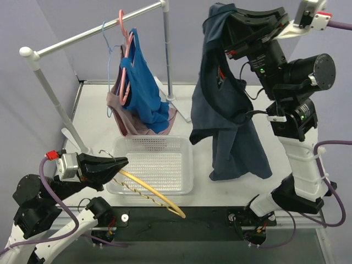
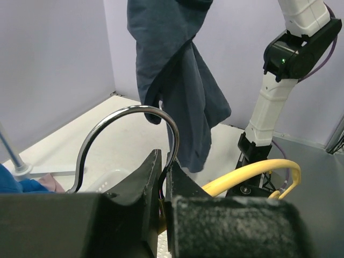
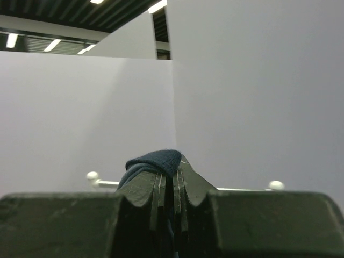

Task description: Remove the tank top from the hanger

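Observation:
I should now move my right gripper toward the empty clear basket (image 1: 158,159) with the tank top hanging free (image 1: 234,147) of the yellow hanger, and then let go of the tank top inside the basket.
My right gripper (image 1: 219,12) is raised high and shut on the dark navy tank top (image 1: 231,115), which hangs free above the table; the cloth bulges over the jaws in the right wrist view (image 3: 156,159). The tank top also shows in the left wrist view (image 2: 177,86). My left gripper (image 1: 122,161) is shut on the yellow hanger (image 1: 151,192) at the base of its metal hook (image 2: 129,115). The hanger is bare and lies low over the clear basket (image 1: 153,165).
A white clothes rail (image 1: 99,30) at the back carries a pink hanger (image 1: 125,60) with blue (image 1: 146,93) and mauve garments. The rail's posts stand at back left and centre. The right arm's column rises on the right side.

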### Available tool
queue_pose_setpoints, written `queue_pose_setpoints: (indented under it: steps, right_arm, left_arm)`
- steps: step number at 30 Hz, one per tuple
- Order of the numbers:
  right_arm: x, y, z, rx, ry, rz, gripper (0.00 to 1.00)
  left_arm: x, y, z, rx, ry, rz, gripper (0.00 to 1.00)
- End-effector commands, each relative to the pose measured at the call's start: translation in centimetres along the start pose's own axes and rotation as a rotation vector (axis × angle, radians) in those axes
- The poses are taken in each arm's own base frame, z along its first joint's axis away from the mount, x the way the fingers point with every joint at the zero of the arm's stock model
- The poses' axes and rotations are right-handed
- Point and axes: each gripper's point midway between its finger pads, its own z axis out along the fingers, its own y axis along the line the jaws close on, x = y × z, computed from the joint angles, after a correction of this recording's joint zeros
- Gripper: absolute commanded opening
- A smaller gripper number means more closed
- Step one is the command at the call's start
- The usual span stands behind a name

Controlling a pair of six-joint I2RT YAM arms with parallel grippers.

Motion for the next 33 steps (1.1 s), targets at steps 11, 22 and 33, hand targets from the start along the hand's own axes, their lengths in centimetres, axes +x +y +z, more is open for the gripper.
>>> queue_pose_setpoints:
  steps: [11,22,33]
  right_arm:
    - [-8.4,7.5,1.5,-0.182,-0.371,0.103,0.0]
    - [24.0,5.1,-12.3,0.067,0.468,0.341,0.0]
    - [43.4,7.4,-25.0,0.166,1.092,0.44,0.0]
  left_arm:
    - [0.9,0.2,-2.2,-0.024,-0.004,0.101,0.0]
    - [1.0,0.3,-3.6,-0.05,-0.043,0.121,0.0]
    - [1.7,0.9,-3.8,-0.081,-0.041,0.115,0.0]
